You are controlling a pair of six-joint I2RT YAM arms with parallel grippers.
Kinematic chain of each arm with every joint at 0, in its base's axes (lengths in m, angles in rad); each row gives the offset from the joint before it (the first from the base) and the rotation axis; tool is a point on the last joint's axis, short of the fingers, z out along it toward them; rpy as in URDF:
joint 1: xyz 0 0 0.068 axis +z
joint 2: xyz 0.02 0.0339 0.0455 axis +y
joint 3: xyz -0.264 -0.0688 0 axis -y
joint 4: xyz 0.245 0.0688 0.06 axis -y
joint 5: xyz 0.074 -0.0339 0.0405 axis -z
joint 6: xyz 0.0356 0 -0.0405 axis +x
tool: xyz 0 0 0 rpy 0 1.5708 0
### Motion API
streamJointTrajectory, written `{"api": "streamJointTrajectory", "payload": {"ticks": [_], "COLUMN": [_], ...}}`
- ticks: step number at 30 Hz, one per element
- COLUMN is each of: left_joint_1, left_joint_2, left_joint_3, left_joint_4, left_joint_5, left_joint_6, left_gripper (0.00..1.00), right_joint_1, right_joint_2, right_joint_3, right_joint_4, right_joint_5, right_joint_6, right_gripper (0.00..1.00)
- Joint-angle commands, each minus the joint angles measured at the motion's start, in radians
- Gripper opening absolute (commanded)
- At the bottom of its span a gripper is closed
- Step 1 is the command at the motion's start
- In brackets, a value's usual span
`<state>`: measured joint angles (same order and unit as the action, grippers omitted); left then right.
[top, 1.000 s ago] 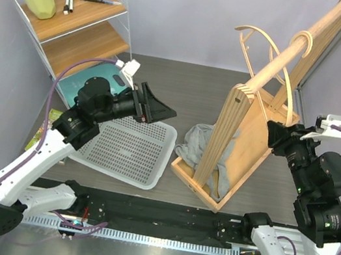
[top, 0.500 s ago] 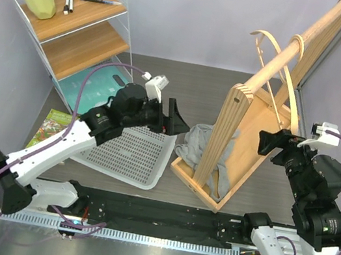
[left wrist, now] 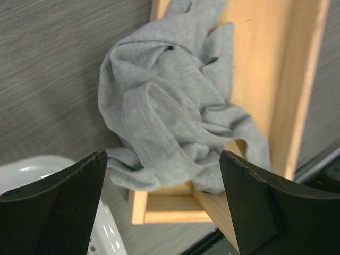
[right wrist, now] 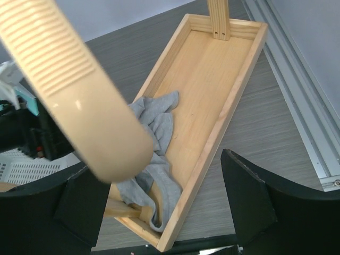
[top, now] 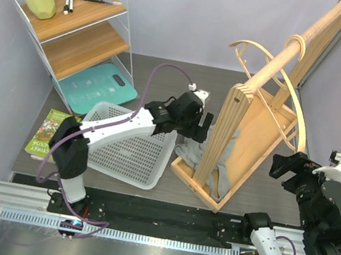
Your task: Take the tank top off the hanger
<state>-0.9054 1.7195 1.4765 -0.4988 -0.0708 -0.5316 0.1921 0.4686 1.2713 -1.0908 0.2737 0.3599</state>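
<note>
The grey tank top (top: pixel 218 179) will slide free of the post and hang down limply when I lift it, because loose folds (top: pixel 186 153) spill over the tray's rim.
The grey tank top (left wrist: pixel 170 117) lies crumpled in the near-left corner of the wooden rack's base tray (top: pixel 257 139), spilling over the rim onto the table (top: pixel 191 150). It hangs on no hanger. My left gripper (left wrist: pixel 162 159) hovers open just over it, a finger on each side, touching nothing. One pale curved hanger (top: pixel 297 107) (top: pixel 254 44) hangs bare on the rail. One hanger's ridged end (right wrist: pixel 69 90) looms blurred close to the right wrist camera. My right gripper (right wrist: pixel 154 164) is open and empty, right of the rack (top: pixel 289 168), and the tank top (right wrist: pixel 156 125) shows below it.
A white perforated basket (top: pixel 130 150) sits left of the rack. The rack's upright post (top: pixel 227 124) and slanted rail (top: pixel 289 53) stand right beside my left gripper. A wire shelf (top: pixel 77 18), a teal cutting board (top: pixel 95 84) and a leaflet (top: pixel 47 132) are at the left.
My left arm swung right, from over the basket to the tank top. The right gripper opened, let go of the hanger and drew back. The hanger swung on the rail.
</note>
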Motion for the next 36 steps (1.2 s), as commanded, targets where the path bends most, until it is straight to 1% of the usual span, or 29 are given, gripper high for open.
{"api": "streamJointTrajectory", "payload": {"ticks": [1, 5, 8, 12, 13, 18, 19, 24, 25, 26, 27, 28, 30, 36], "left_joint_1": [-0.001, -0.003, -0.006, -0.013, -0.016, -0.021, -0.021, -0.033, -0.035, -0.033, -0.035, -0.036, -0.035, -0.035], "left_joint_2": [0.118, 0.137, 0.124, 0.127, 0.130, 0.131, 0.127, 0.097, 0.086, 0.080, 0.072, 0.059, 0.043, -0.050], "left_joint_3": [0.096, 0.056, -0.014, -0.062, -0.062, -0.068, -0.068, -0.073, -0.074, -0.077, -0.078, -0.079, -0.071, -0.007], "left_joint_4": [-0.092, -0.047, 0.015, 0.046, 0.046, 0.040, 0.040, 0.039, 0.039, 0.037, 0.039, 0.039, 0.031, 0.016], "left_joint_5": [-0.037, 0.005, 0.026, 0.043, 0.042, 0.023, 0.020, 0.016, 0.016, 0.017, 0.016, 0.016, 0.017, 0.045], "left_joint_6": [0.079, 0.085, 0.073, 0.053, 0.053, 0.051, 0.051, 0.053, 0.053, 0.053, 0.053, 0.053, 0.051, 0.050], "left_gripper": [0.86, 0.85, 0.83, 0.75, 0.70, 0.52, 0.46, 0.32, 0.25, 0.22, 0.15, 0.12, 0.00, 0.00], "right_joint_1": [-0.003, -0.003, -0.005, -0.003, -0.003, -0.003, -0.005, -0.003, -0.003, -0.003, -0.003, -0.003, -0.003, -0.003], "right_joint_2": [-0.021, -0.031, -0.044, -0.064, -0.065, -0.074, -0.079, -0.090, -0.090, -0.093, -0.093, -0.093, -0.091, -0.096], "right_joint_3": [0.030, 0.037, 0.033, -0.003, -0.009, -0.032, -0.033, -0.043, -0.044, -0.047, -0.047, -0.047, -0.049, -0.056], "right_joint_4": [-0.041, -0.067, -0.067, -0.060, -0.055, -0.047, -0.047, -0.049, -0.049, -0.049, -0.049, -0.049, -0.049, -0.049], "right_joint_5": [-0.027, -0.060, -0.093, -0.114, -0.126, -0.142, -0.140, -0.131, -0.133, -0.130, -0.133, -0.131, -0.131, -0.128], "right_joint_6": [0.004, 0.010, 0.016, 0.027, 0.028, 0.037, 0.037, 0.037, 0.037, 0.039, 0.037, 0.039, 0.037, 0.039], "right_gripper": [0.85, 0.85, 0.85, 0.85, 0.85, 0.85, 0.85, 0.85, 0.85, 0.85, 0.85, 0.85, 0.85, 0.85]}}
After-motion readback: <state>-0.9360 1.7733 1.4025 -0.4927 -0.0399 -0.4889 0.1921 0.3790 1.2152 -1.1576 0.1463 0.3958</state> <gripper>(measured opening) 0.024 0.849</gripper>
